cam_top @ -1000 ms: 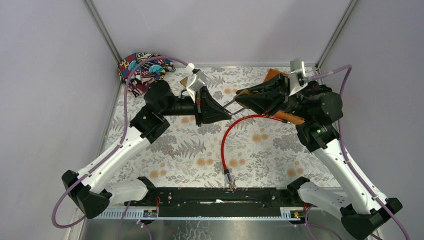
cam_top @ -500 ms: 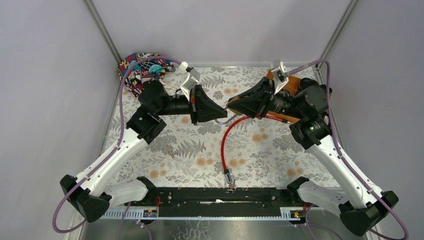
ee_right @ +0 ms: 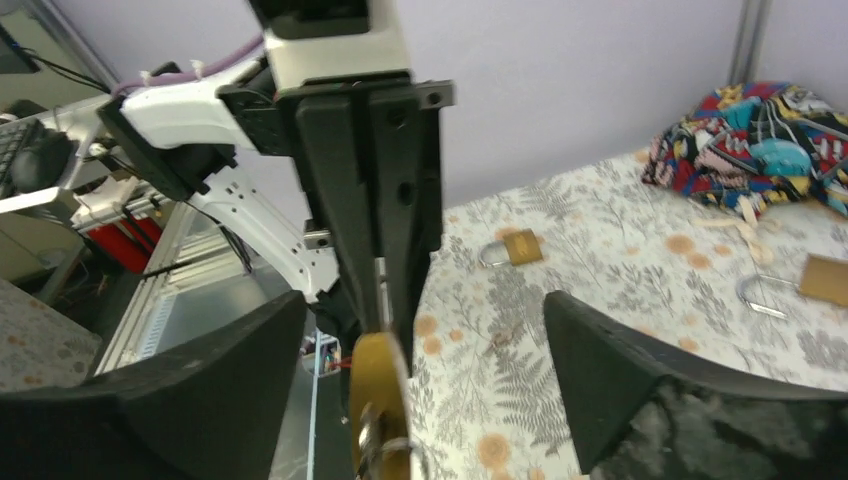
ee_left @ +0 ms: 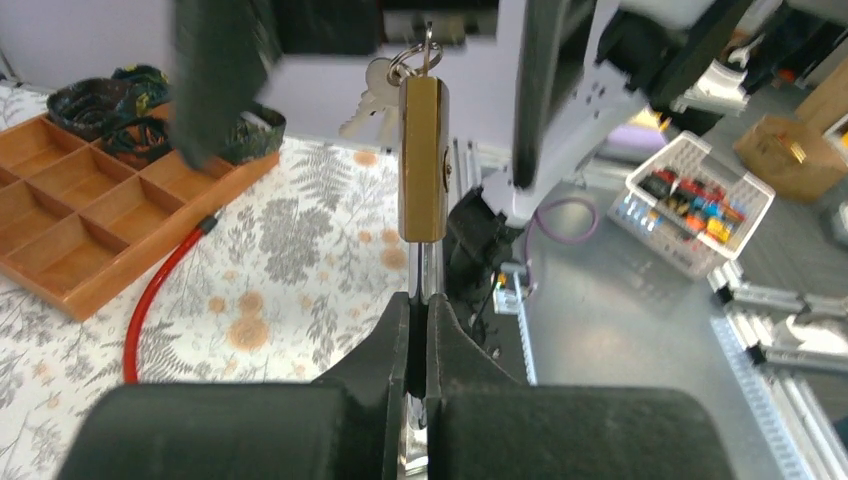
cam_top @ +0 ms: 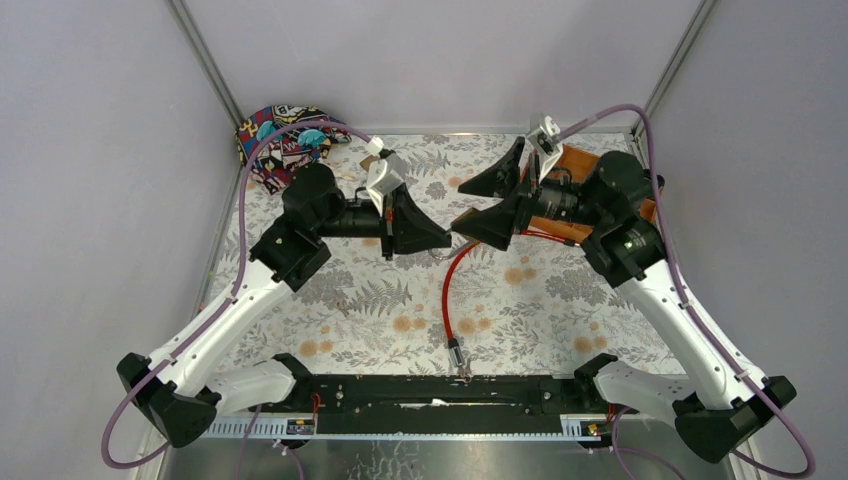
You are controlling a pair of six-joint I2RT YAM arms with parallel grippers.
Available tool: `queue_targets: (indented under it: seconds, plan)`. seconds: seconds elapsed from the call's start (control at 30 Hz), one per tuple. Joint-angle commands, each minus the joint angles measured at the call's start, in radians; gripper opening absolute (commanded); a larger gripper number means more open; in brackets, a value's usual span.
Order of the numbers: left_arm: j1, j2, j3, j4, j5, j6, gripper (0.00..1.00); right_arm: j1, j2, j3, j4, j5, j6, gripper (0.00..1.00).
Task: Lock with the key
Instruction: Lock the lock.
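Note:
The robot's right gripper should pull out the keys, because they stick out of the padlock's far end, away from the left gripper on the padlock's shackle.
A brass padlock is held off the table by its steel shackle, and my left gripper is shut on that shackle. A ring with silver keys hangs at the padlock's far end. My right gripper stands wide open, one finger on each side of the padlock and touching neither it nor the keys. From above, the left gripper and the right gripper meet nose to nose over the middle of the table.
A red cable curves from the grippers toward the near edge. A wooden compartment tray sits at the back right under the right arm. One loose padlock and a patterned cloth lie at the back left, and another loose padlock lies at the middle left.
My right gripper has opened wide and let go at the padlock's key end. The left gripper stays shut on the shackle and has shifted slightly.

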Motion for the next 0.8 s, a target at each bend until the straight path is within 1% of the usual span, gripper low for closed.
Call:
queue_targets:
  seconds: [0.0,0.1,0.17,0.23,0.27,0.33,0.4,0.43,0.47,0.67,0.7,0.77]
  plan:
    - [0.002,-0.057,0.048,-0.225,0.029,0.287,0.0,-0.02,0.002,0.213,-0.458,0.032,-0.315,1.0]
    - [0.021,-0.072,0.065,-0.486,0.0,0.542,0.0,-0.022,-0.016,0.27,-0.707,0.043,-0.517,0.99]
    - [0.022,-0.075,0.074,-0.586,-0.03,0.655,0.0,-0.022,0.003,0.286,-0.867,0.041,-0.642,0.98]
    - [0.021,-0.08,0.076,-0.637,-0.047,0.734,0.0,-0.022,0.034,0.297,-0.996,0.045,-0.737,0.92]
    - [0.021,-0.08,0.074,-0.643,-0.058,0.743,0.0,-0.022,0.048,0.299,-1.027,0.054,-0.757,0.89]
    - [0.022,-0.07,0.08,-0.669,-0.075,0.768,0.0,-0.019,0.075,0.305,-1.046,0.043,-0.778,0.84]
    - [0.022,-0.059,0.084,-0.681,-0.09,0.788,0.0,-0.006,0.091,0.298,-1.007,0.019,-0.77,0.85]
    - [0.022,-0.059,0.086,-0.681,-0.092,0.791,0.0,0.006,0.094,0.291,-0.986,0.031,-0.76,0.88]
    - [0.022,-0.059,0.087,-0.683,-0.09,0.795,0.0,0.03,0.097,0.281,-0.966,0.055,-0.757,0.89]
    - [0.02,-0.053,0.088,-0.685,-0.087,0.794,0.0,0.151,0.145,0.255,-0.907,0.173,-0.751,0.82]
    - [0.02,-0.052,0.089,-0.685,-0.09,0.794,0.0,0.16,0.152,0.255,-0.905,0.188,-0.755,0.77]
    - [0.02,-0.053,0.093,-0.687,-0.091,0.797,0.0,0.163,0.16,0.256,-0.889,0.202,-0.746,0.61]
